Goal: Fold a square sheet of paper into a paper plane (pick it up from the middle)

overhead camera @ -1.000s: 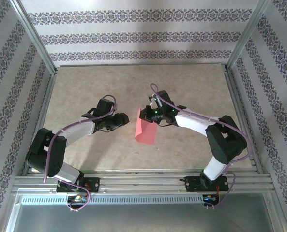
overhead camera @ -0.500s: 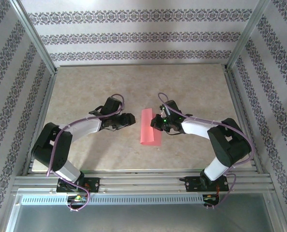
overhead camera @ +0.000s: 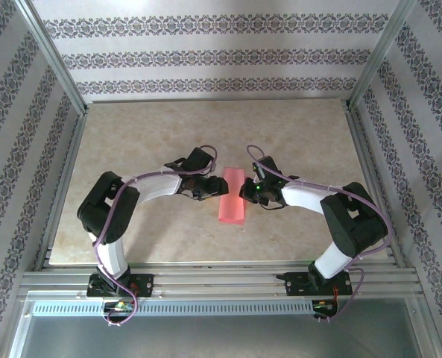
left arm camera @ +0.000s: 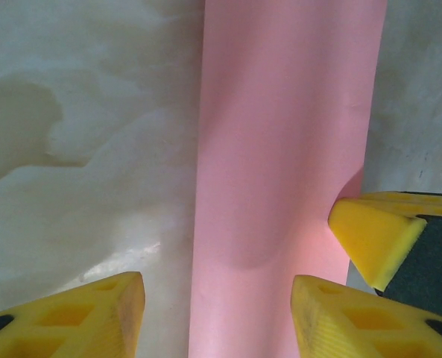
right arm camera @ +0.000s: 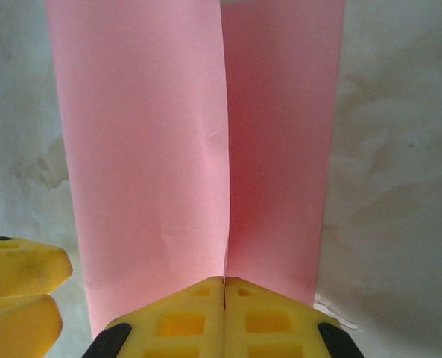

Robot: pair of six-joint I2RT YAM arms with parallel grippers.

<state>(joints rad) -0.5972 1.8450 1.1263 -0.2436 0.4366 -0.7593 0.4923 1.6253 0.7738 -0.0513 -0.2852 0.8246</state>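
I should press the paper's fold point(right arm camera: 84, 253) down with my left gripper before I open my right gripper, because only my right gripper is holding the paper flap's edge point(right arm camera: 226, 224) over a round, loose fold.
The square sheet of paper point(overhead camera: 232, 197) is pink-red and folded into a long narrow strip, low over the middle of the table. My right gripper point(overhead camera: 244, 191) is shut on the middle of its right edge. In the right wrist view the jaws point(right arm camera: 224, 297) meet exactly where the two pink flaps point(right arm camera: 150, 149) come together. My left gripper point(overhead camera: 215, 188) is open at the strip's left edge. Its yellow fingers point(left arm camera: 105, 313) stand either side of the paper point(left arm camera: 280, 149) without pinching it. The right gripper's yellow tip point(left arm camera: 373, 231) touches the strip's far edge there.
The beige marbled tabletop point(overhead camera: 146, 134) is ringed by an aluminium frame point(overhead camera: 71, 119) and patterned walls. Both arms reach inward from the near edge and meet at the centre. The left gripper's fingertips point(right arm camera: 19, 287) show low on the left in the right wrist view.
The left arm has swung right until its open jaws reach the paper. The right gripper has brought the strip down from a tilted hold to lie low and flatter.
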